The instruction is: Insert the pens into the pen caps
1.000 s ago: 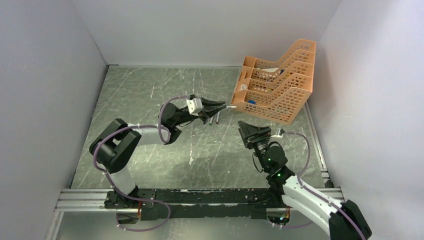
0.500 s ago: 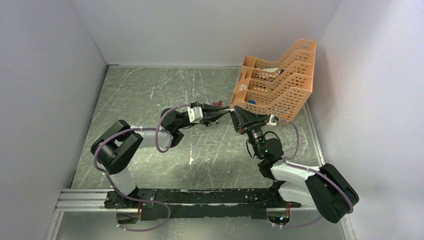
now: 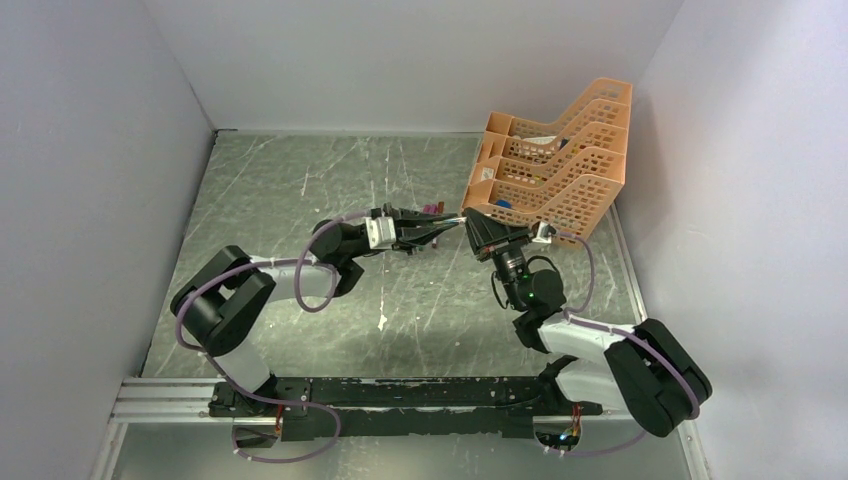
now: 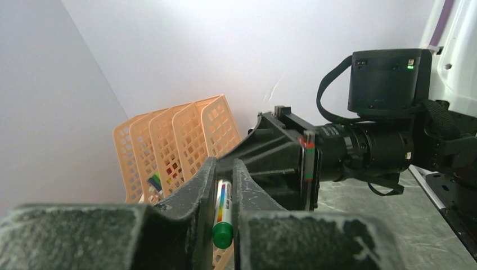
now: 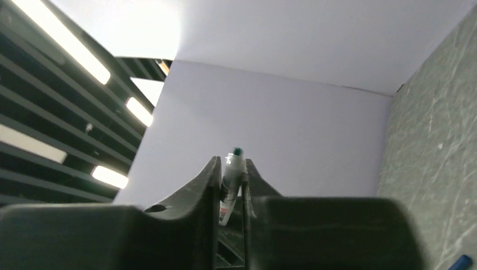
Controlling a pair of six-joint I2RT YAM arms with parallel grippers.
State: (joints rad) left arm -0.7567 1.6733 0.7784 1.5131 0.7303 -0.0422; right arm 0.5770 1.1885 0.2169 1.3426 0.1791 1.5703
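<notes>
My left gripper's fingers are in line with the pen (image 4: 225, 198), so my right gripper should hold the pen's front part while my left gripper turns and takes the rear (image 4: 223, 225) crosswise.
One pen (image 3: 452, 226), white with a rainbow stripe and a green end (image 4: 223, 209), is held level above the table between both grippers. My left gripper (image 3: 432, 229) is shut on its rear part (image 4: 223, 169). My right gripper (image 3: 470, 228) faces it and is shut on the front part, with the teal tip poking past the fingers (image 5: 230, 163). A magenta pen cap (image 3: 431, 208) lies just behind the left gripper. In the right wrist view a blue pen cap (image 5: 462, 262) lies on the floor. The other pens are mostly hidden under the left gripper.
The orange mesh tray (image 3: 560, 170) stands tilted at the back right, right behind my right gripper, with small coloured items inside. Grey walls close in the scratched table on three sides. A black rail runs along the near edge.
My right arm swung up and left to meet the left gripper, and its open jaws closed on the pen's front part. The left gripper dropped and pulled back slightly, still holding the pen.
</notes>
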